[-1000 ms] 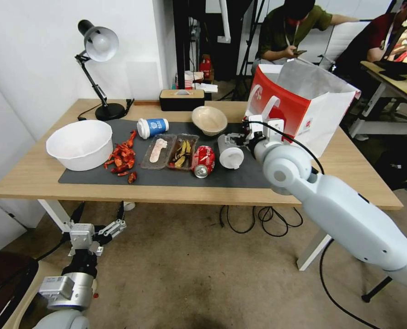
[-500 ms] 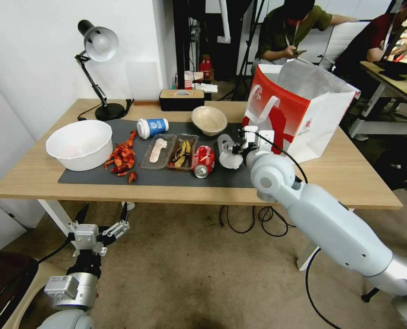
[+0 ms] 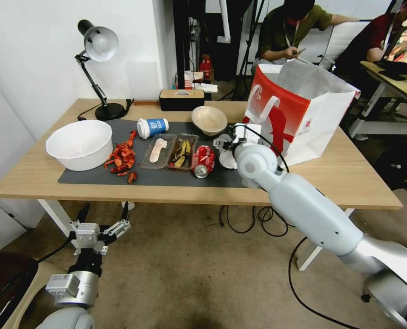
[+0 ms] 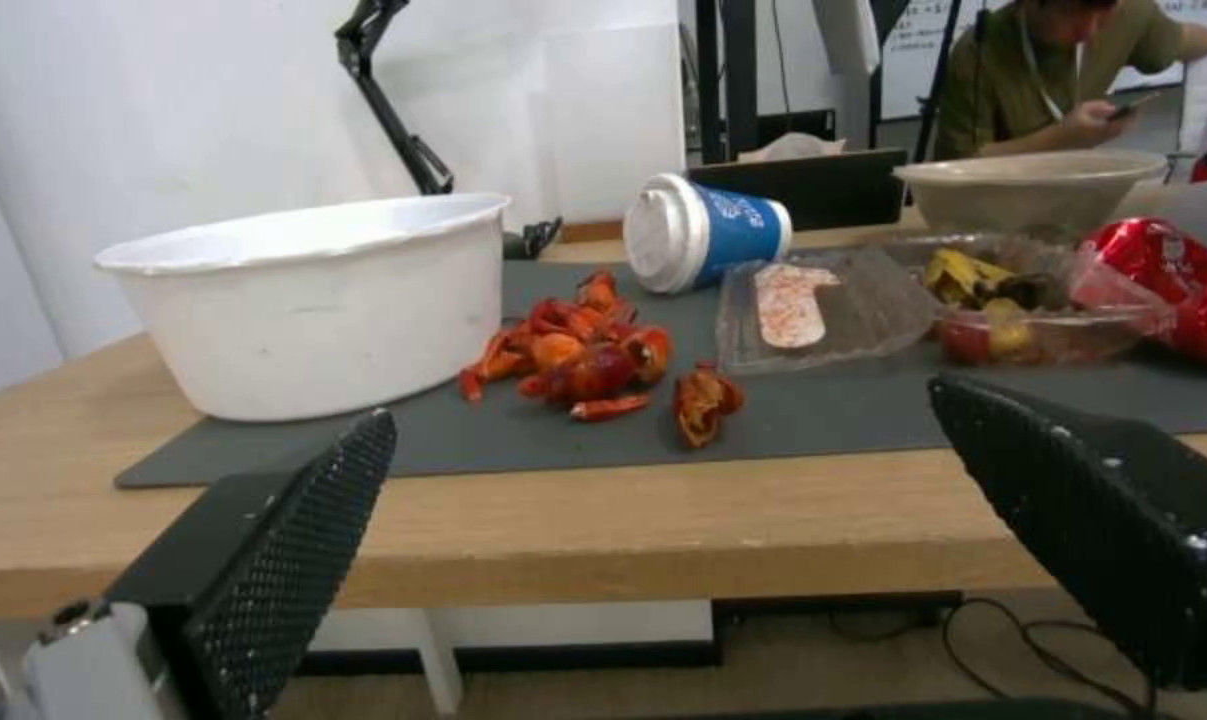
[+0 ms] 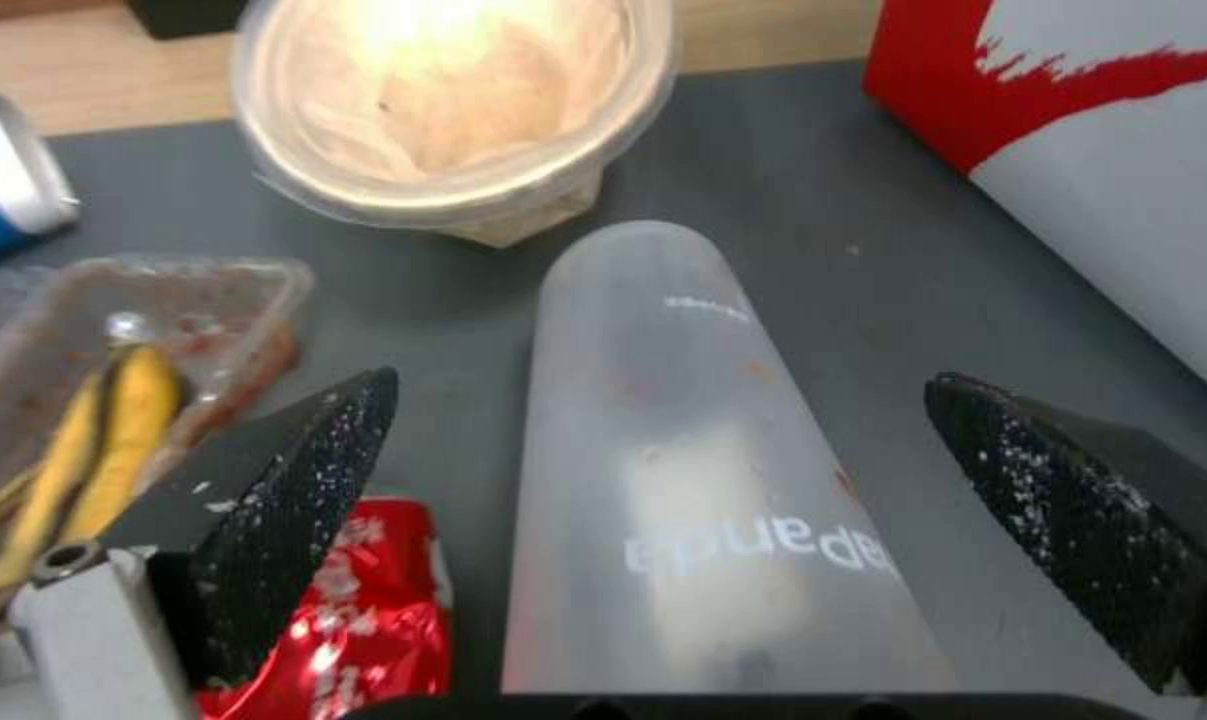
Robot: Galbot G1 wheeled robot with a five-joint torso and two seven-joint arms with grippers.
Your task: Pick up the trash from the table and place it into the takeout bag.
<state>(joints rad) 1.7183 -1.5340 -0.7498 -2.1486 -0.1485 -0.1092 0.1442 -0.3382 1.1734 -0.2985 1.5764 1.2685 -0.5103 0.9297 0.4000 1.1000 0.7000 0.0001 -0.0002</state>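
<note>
The clear cup is lying on its side and has only faint stains on the cup's cloudy side, so the robot should expect the cup to be empty when it lifts it.
A clear white-lidded cup (image 5: 683, 480) lies on its side on the dark mat (image 3: 167, 176) of the table (image 3: 34, 173). My right gripper (image 5: 659, 390) is open, one finger on each side of the cup and apart from it; from the head camera the right gripper (image 3: 225, 145) and arm cover most of the cup (image 3: 222, 159). A crushed red can (image 3: 203, 161) lies just left of it, the beige paper bowl (image 3: 209, 119) behind, and the blue-sleeved coffee cup (image 3: 152, 127) farther left. The takeout bag (image 3: 304, 107) stands open to the right. My left gripper (image 3: 103, 211) hangs open below the table's front edge.
A large white bowl (image 3: 81, 144), a heap of red crayfish shells (image 3: 122, 157) and two clear plastic trays (image 3: 169, 151) with scraps occupy the mat's left half. A desk lamp (image 3: 98, 45) and a tissue box (image 3: 181, 99) stand at the back. Cables lie on the floor under the table.
My right arm has swung left and forward, bringing the open gripper from beside the bag to over the lying cup. The left arm has barely moved.
</note>
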